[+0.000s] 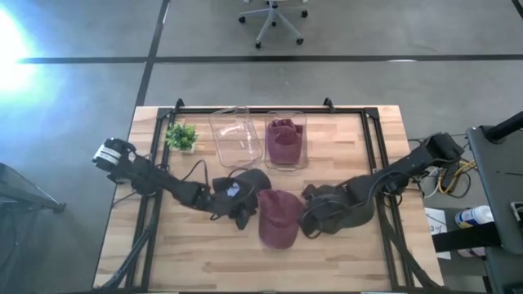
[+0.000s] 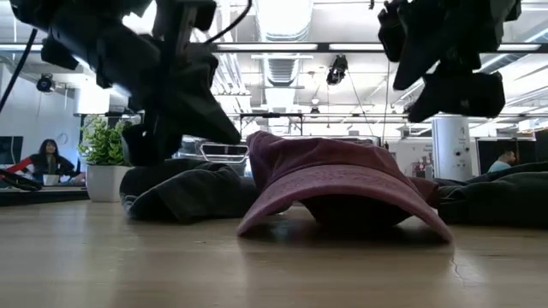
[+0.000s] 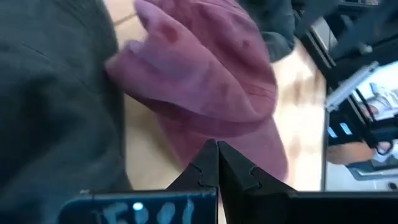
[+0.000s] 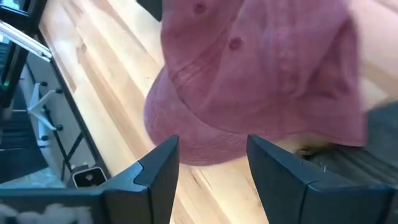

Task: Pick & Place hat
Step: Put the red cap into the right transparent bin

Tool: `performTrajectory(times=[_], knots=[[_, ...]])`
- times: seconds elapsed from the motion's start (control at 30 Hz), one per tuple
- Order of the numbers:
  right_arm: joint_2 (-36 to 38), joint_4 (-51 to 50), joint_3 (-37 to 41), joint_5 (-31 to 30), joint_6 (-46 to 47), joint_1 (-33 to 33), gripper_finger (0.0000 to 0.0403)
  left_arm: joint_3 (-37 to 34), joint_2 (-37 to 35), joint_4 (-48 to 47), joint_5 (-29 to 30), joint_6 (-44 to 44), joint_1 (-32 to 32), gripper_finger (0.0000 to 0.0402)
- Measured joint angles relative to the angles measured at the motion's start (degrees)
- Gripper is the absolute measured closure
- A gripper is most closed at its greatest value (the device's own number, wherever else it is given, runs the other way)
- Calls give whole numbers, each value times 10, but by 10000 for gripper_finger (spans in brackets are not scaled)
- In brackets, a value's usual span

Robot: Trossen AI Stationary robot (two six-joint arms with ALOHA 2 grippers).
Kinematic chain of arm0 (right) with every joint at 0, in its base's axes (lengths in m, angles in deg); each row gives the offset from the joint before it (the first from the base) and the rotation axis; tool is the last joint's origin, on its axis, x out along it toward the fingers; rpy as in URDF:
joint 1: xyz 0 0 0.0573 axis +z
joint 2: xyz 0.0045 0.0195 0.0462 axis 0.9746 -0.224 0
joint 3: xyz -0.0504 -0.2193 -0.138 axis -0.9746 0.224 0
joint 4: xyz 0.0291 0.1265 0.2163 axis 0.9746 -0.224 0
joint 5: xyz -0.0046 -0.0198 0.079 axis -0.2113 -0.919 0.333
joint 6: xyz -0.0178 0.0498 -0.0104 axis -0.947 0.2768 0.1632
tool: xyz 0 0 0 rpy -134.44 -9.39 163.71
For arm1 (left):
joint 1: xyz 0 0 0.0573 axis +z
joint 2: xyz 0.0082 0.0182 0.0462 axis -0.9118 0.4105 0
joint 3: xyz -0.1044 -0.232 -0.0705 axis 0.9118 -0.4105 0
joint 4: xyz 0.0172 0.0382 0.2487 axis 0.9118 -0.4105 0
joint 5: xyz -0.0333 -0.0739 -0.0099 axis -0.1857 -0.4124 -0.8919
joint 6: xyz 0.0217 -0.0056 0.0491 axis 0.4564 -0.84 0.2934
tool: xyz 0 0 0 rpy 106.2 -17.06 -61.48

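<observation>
My left gripper's fingers are closed and facing the maroon cap's edge (image 3: 134, 73), so I should pull back and open them before I grip the cap's side (image 3: 180, 96).
A maroon cap (image 1: 278, 216) lies on the wooden table's middle, crown up, its brim (image 2: 342, 201) resting on the wood toward the near edge. My left gripper (image 3: 217, 152) is shut and sits low at the cap's left, beside a dark hat (image 1: 249, 181). My right gripper (image 4: 211, 142) is open and hangs above the cap's right side (image 4: 261, 74), clear of it in the low view (image 2: 449, 85). Nothing is between its fingers. My left gripper's shut fingers (image 3: 208, 165) point toward the maroon cap's edge, close beside the dark hat. I cannot tell whether they touch either one.
Two clear bins stand at the far middle: the left bin (image 1: 237, 135) has nothing in it, the right bin (image 1: 288, 159) holds another maroon hat (image 1: 283, 137). A small potted plant (image 1: 181, 136) stands far left. A second dark hat (image 1: 343, 200) lies under the right arm.
</observation>
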Motion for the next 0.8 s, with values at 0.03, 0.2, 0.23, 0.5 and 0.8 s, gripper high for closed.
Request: performTrajectory(times=[0.03, 0.2, 0.23, 0.5, 0.8], knots=[[-9, 11, -1, 0, 4, 2, 220, -1, -2, 0, 0, -1, 0, 401], [-39, 50, -2, 3, 28, 8, 223, -4, -23, -4, -6, -45, -11, 401], [-40, 54, -2, 2, 29, 8, 222, -5, -27, -4, -22, -57, -11, 401], [-41, 66, -2, 4, 35, 9, 227, -2, -31, 35, -45, -46, -25, 401], [-77, 111, -2, 38, 59, 17, 227, 6, -11, 20, -21, -30, -18, 392]])
